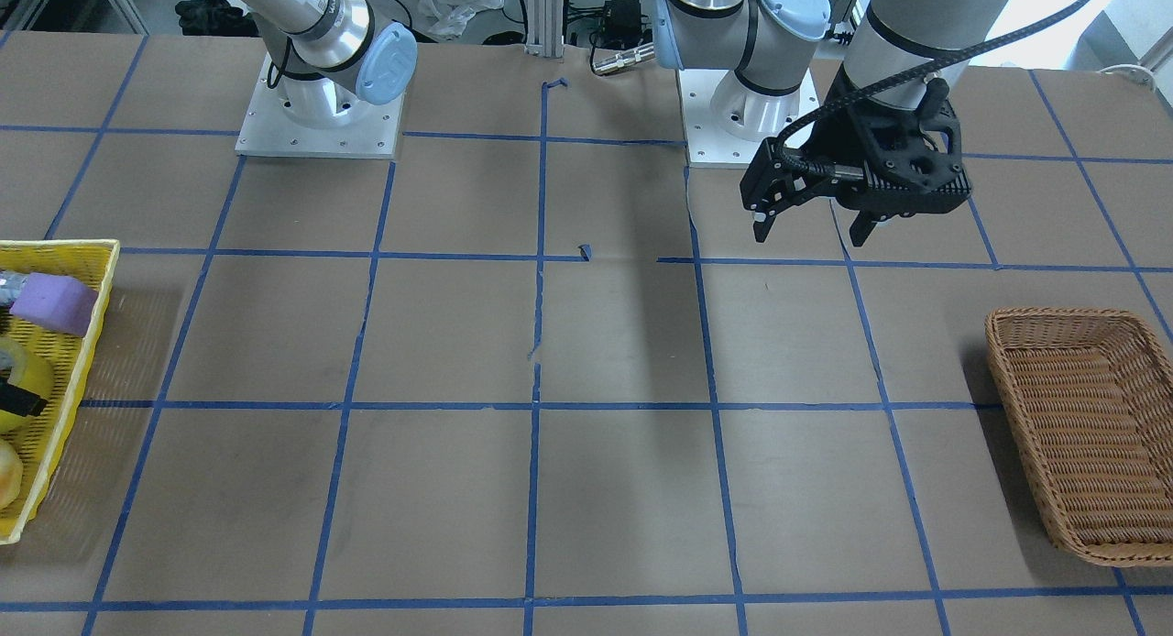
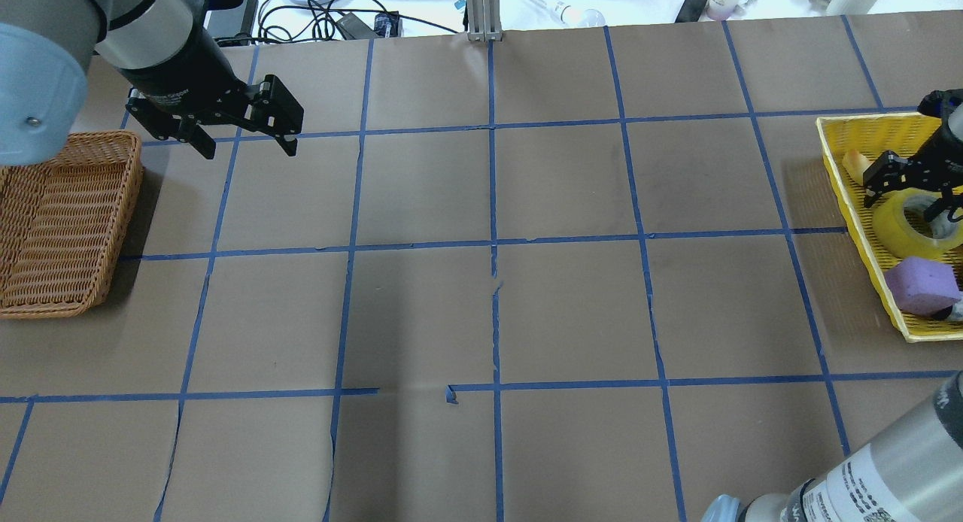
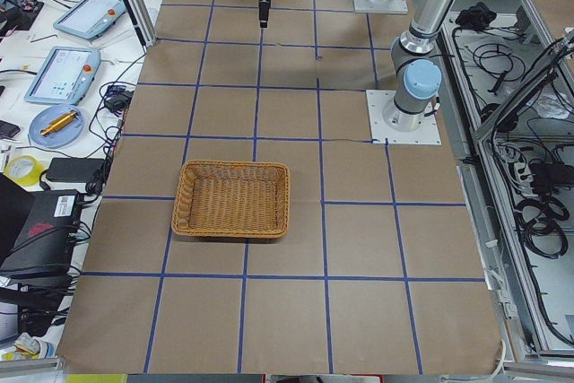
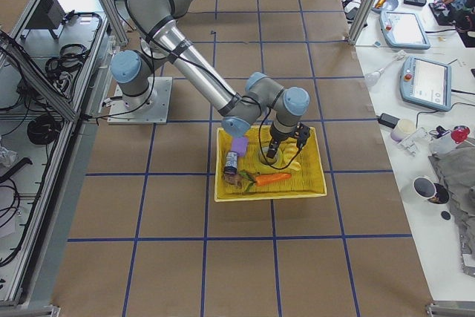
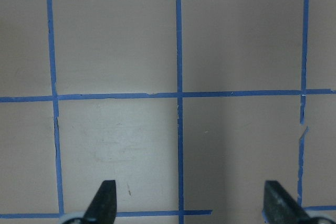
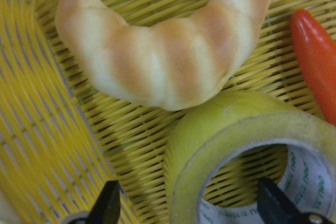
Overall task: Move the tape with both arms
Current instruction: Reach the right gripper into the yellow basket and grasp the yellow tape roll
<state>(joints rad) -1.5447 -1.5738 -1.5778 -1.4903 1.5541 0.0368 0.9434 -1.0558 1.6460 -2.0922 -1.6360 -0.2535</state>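
Note:
I expect the tape to come away alone and leave the croissant behind when I lift, because the croissant (image 6: 170,59) just touches the outer side of the tape (image 6: 185,174).
The tape (image 2: 903,229), a yellow translucent roll with a white core, lies flat in the yellow basket (image 2: 858,198) at the robot's right end of the table. My right gripper (image 2: 910,206) is open and low over it. In the right wrist view the fingertips (image 6: 107,205) straddle the near wall of the tape (image 6: 220,129), one outside the roll and one over its hole. My left gripper (image 2: 244,142) is open and empty, hovering above the table beside the wicker basket (image 2: 68,221). The left wrist view shows its gripper (image 5: 189,203) over bare brown table.
The yellow basket also holds a purple foam block (image 2: 921,285), a croissant (image 6: 157,61) and an orange carrot (image 6: 315,61) close to the tape. The wicker basket (image 1: 1081,434) holds nothing. Blue tape lines grid the brown table between the baskets.

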